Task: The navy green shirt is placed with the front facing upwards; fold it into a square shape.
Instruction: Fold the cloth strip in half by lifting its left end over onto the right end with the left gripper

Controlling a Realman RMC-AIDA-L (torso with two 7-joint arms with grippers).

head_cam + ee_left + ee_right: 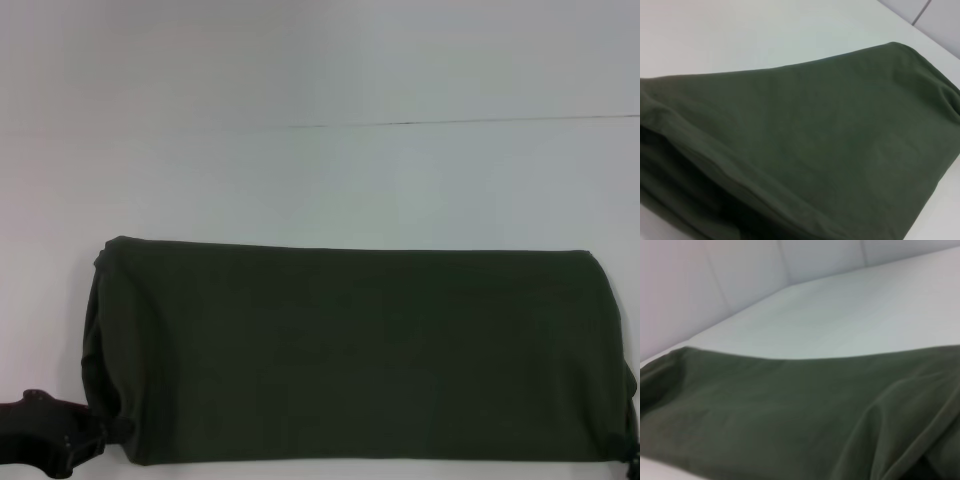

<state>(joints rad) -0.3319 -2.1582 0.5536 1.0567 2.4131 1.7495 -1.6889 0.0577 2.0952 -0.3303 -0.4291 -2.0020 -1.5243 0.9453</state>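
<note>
The shirt's near edge (400, 458) runs straight to the corner in my right gripper (618, 446), so I should keep spreading that corner until it is smooth, then let it go.
The navy green shirt (350, 350) lies folded into a wide band on the white table, plain green side up, with no print showing. My left gripper (105, 435) is at the band's near left corner, where the cloth is gathered into its pinch. Only a sliver of my right gripper (632, 456) shows at the near right corner, where the cloth is puckered the same way. The left wrist view is filled with the shirt (830, 145) and its layered fold edge. In the right wrist view the shirt (790, 415) runs across, wrinkled near the camera.
The white table (320, 170) stretches beyond the shirt, with a thin seam line (450, 122) across its far part. A pale panelled wall (715, 280) stands behind the table in the right wrist view.
</note>
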